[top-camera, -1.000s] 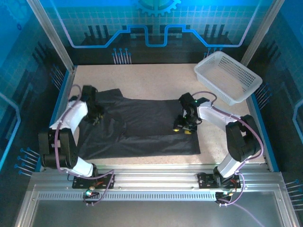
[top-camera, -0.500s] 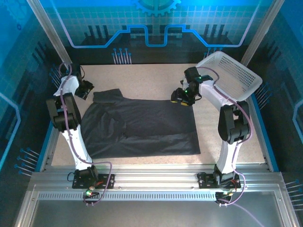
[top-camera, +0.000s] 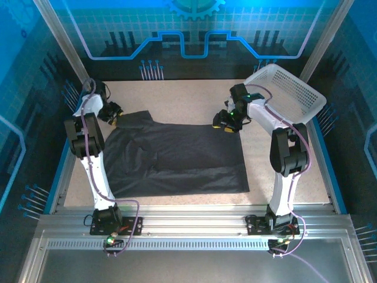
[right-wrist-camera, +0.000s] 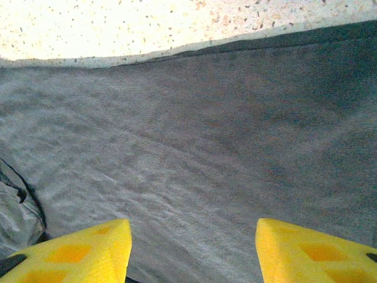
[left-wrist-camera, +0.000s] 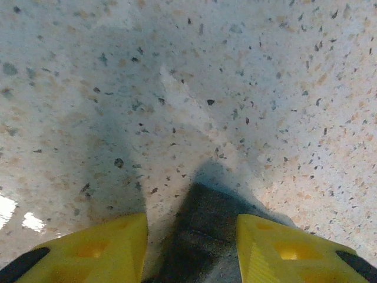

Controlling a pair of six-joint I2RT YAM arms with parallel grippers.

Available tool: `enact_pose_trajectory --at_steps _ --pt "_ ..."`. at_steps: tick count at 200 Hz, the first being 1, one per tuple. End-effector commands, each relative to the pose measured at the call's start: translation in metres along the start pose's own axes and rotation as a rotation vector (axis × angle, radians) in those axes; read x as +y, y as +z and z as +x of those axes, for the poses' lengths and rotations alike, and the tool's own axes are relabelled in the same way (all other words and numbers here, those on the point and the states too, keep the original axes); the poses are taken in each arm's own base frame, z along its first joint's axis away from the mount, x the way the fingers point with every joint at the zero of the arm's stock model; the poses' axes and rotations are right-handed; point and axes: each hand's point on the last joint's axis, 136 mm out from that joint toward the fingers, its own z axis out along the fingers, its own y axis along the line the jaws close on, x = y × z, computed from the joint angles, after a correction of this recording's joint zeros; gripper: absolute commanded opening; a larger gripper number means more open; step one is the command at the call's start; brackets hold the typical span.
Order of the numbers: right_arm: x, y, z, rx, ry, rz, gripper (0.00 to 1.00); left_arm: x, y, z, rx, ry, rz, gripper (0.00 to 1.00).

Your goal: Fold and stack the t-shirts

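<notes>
My gripper will carry the t-shirt's far side [top-camera: 188,132] over. The folded near part of the t-shirt has a straight edge [top-camera: 197,171], so the far side will fold flat and meet that edge.
One dark charcoal t-shirt [top-camera: 177,156] lies spread flat across the middle of the table. My left gripper [top-camera: 112,112] is at its far left sleeve corner. In the left wrist view the yellow fingers [left-wrist-camera: 106,247] stand apart, and a dark tip of the t-shirt [left-wrist-camera: 203,233] lies on the speckled table between them, untouched by either pad; the left gripper [left-wrist-camera: 191,230] is open. My right gripper [top-camera: 227,122] hovers at the shirt's far right corner. It is open [right-wrist-camera: 193,236] over smooth dark t-shirt cloth [right-wrist-camera: 206,135], whose edge runs just beyond.
A white lattice basket [top-camera: 294,88] stands at the back right, close behind the right arm's forearm. Bare speckled table [top-camera: 188,97] runs along the far side of the shirt and to its right. Blue frame rails border both sides.
Both arms have stretched from the shirt's left and right sides back to its far corners. In the last half second the left gripper shifted slightly right onto the sleeve corner; the right one held still.
</notes>
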Motion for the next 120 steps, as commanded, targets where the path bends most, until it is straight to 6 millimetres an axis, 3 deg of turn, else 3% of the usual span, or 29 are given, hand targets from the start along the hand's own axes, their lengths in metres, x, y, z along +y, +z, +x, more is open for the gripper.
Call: enact_pose_trajectory --at_steps 1,29,49,90,120 --pt "-0.001 0.002 0.004 0.023 0.022 -0.001 0.59 -0.009 0.014 0.021 0.07 0.033 0.003 0.39" --pt "-0.012 -0.001 0.001 -0.009 0.039 0.067 0.57 -0.021 0.015 0.02 0.066 0.035 0.03 0.15" --pt "-0.028 -0.004 -0.008 -0.068 0.054 0.16 0.55 -0.039 0.002 0.013 0.022 0.065 0.051 0.0" --pt "-0.066 0.003 -0.041 -0.171 0.119 0.361 0.51 -0.093 -0.042 -0.001 -0.116 0.137 0.136 0.0" --pt "-0.089 0.009 -0.061 -0.19 0.163 0.471 0.5 -0.116 -0.053 0.004 -0.145 0.177 0.184 0.0"
